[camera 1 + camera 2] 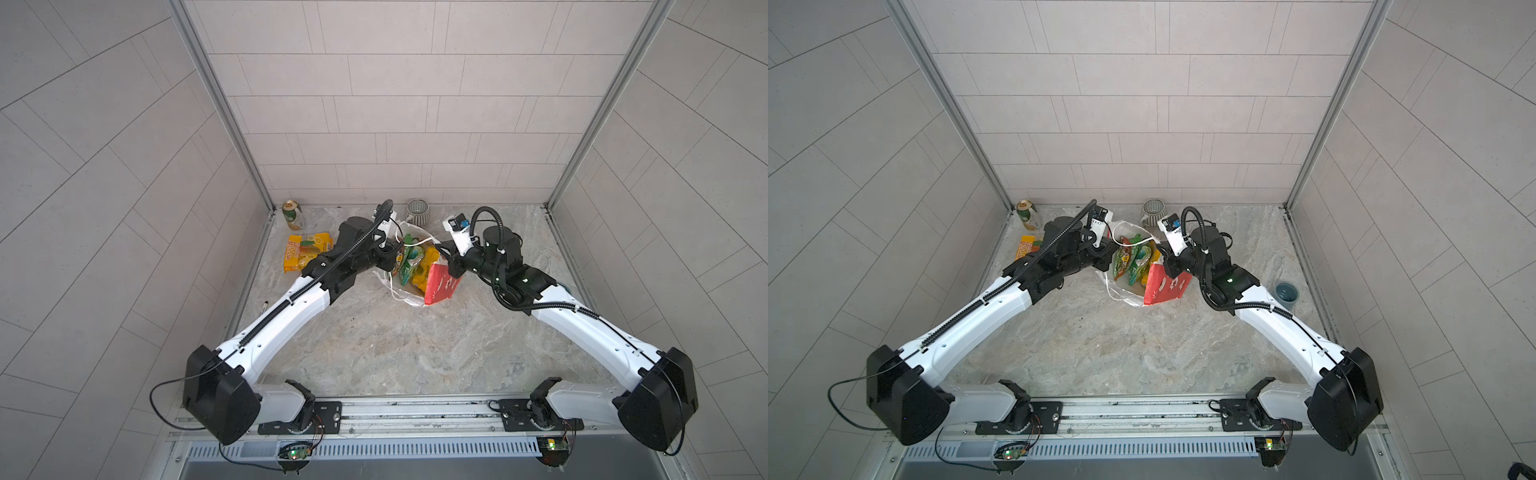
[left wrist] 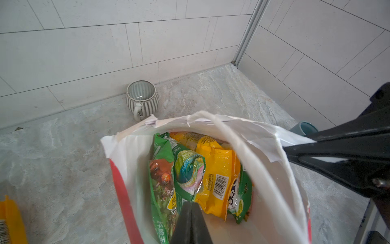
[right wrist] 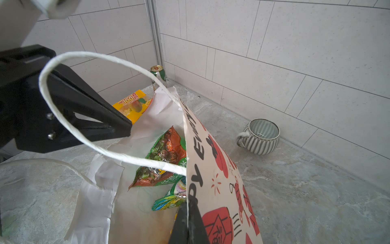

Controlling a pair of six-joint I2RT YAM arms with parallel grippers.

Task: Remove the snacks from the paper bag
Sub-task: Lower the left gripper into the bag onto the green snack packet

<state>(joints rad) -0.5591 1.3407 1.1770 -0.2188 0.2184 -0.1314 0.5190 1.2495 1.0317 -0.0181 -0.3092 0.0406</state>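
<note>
My left gripper is closed and empty at the bag's opening (image 3: 142, 132), above the green packet (image 2: 163, 175), so I should open it and reach deeper to grab that packet.
The white paper bag (image 1: 440, 286) (image 1: 1163, 289) with red panels stands open mid-table. Several snacks (image 1: 415, 266) (image 2: 219, 169) lie inside it: green, green-yellow and yellow packets. One yellow-orange packet (image 1: 305, 249) (image 3: 132, 103) lies on the table to the bag's left. My left gripper (image 2: 191, 203) is shut just above the bag's mouth, its tips still above the packets (image 2: 187, 169). In the right wrist view that gripper's tip (image 3: 128, 128) shows no packet in it. My right gripper (image 3: 187, 206) is shut on the rim of the bag's printed wall (image 3: 221, 179).
A green-gold can (image 1: 292, 214) stands at the back left. A ribbed grey mug (image 1: 417, 210) (image 2: 141, 99) stands against the back wall behind the bag. A blue cup (image 1: 1286, 295) is near the right wall. A white cord handle (image 3: 84, 139) loops in front of the left gripper.
</note>
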